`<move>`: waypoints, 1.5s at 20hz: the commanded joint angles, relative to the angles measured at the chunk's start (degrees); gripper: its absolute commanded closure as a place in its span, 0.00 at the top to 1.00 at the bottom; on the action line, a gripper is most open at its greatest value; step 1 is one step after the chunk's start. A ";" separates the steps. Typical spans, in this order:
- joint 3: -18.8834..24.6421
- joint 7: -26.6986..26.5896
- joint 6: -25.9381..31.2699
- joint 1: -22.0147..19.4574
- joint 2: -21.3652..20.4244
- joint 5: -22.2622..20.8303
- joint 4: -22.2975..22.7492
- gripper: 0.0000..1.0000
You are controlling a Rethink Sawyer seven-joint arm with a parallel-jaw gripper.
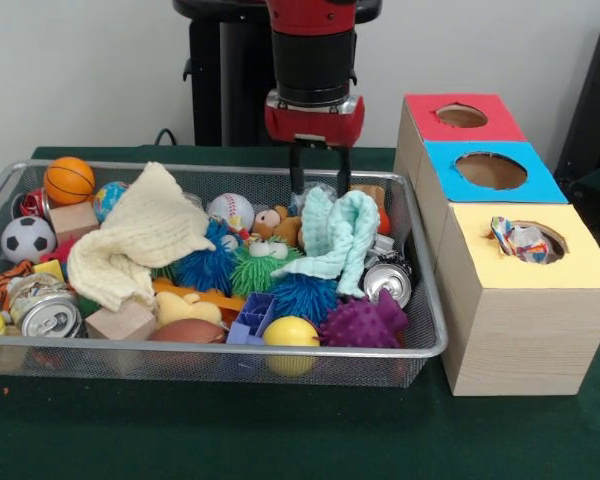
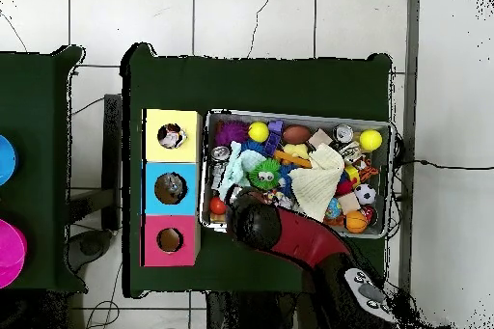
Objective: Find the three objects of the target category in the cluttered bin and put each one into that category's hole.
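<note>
A rounded red edge (image 1: 384,222) sticks out beside the mint cloth (image 1: 334,236), so the robot should expect a red ball under the mint cloth when it lifts the cloth.
The wire mesh bin (image 1: 435,335) is full of toys, and it shows in the overhead view (image 2: 386,185) too. My gripper (image 1: 319,180) hangs at the bin's far side, just behind a mint cloth (image 1: 340,235). Its two fingers (image 1: 296,170) stand apart and nothing shows between them; the tips dip behind the cloth. One white wad with red, blue and yellow patches (image 1: 520,240) lies in the yellow-surround hole (image 1: 555,262) of the wood-grain box; it also shows from overhead (image 2: 172,136). No other such wad shows plainly in the bin. From overhead, the arm (image 2: 256,227) hides the gripper.
A cream cloth (image 1: 140,240) drapes over the bin's left half. Spiky balls (image 1: 365,322), cans (image 1: 388,282), small sports balls (image 1: 68,180), wooden blocks (image 1: 120,322) and a yellow ball (image 1: 291,332) crowd the bin. Blue-surround (image 1: 492,170) and red-surround (image 1: 462,116) holes lie behind the yellow one.
</note>
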 commanded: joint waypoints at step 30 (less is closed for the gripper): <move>-3.80 6.94 -32.58 6.85 25.66 -9.45 -18.39 0.00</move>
